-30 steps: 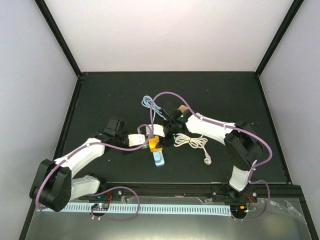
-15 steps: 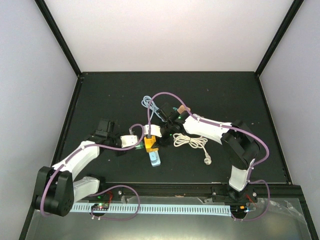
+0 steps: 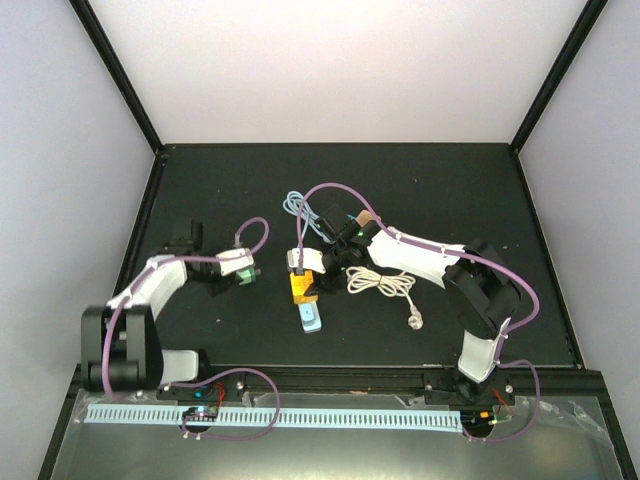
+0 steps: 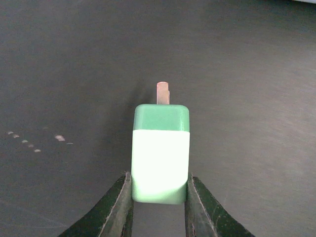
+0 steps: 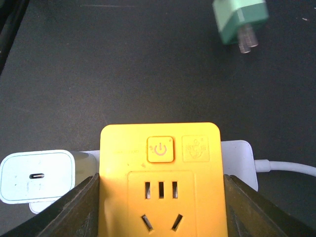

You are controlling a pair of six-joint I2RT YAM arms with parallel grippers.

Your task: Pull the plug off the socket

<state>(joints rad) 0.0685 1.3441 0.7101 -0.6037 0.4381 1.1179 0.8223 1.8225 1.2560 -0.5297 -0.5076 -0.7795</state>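
Note:
My left gripper is holding the plug, and the green plug's pins [image 3: 257, 271] are clear of the yellow socket. My left gripper keeps going to the open tabletop [image 3: 234, 232] beyond and lets go of the plug there.
My left gripper [image 4: 159, 197] is shut on a green and white plug [image 4: 160, 153], its metal prongs [image 4: 163, 93] bare and pointing away. In the top view the plug [image 3: 244, 268] is held at the left, well apart from the socket. My right gripper [image 5: 160, 207] is shut on the yellow socket cube [image 5: 160, 173], fingers pressed to its two sides; its front slots are empty. The socket [image 3: 303, 285] sits at mid-table. The green plug also shows in the right wrist view [image 5: 239, 19], off the socket at the upper right.
In the right wrist view, a white USB charger [image 5: 37, 176] sits at the socket's left side, on the same white power strip as the socket, and the strip's end with a white cord [image 5: 284, 167] shows at its right. A coiled white cable [image 3: 385, 287] and a pale blue cable [image 3: 298, 208] lie near the socket. A pale blue charger [image 3: 311, 318] lies in front.

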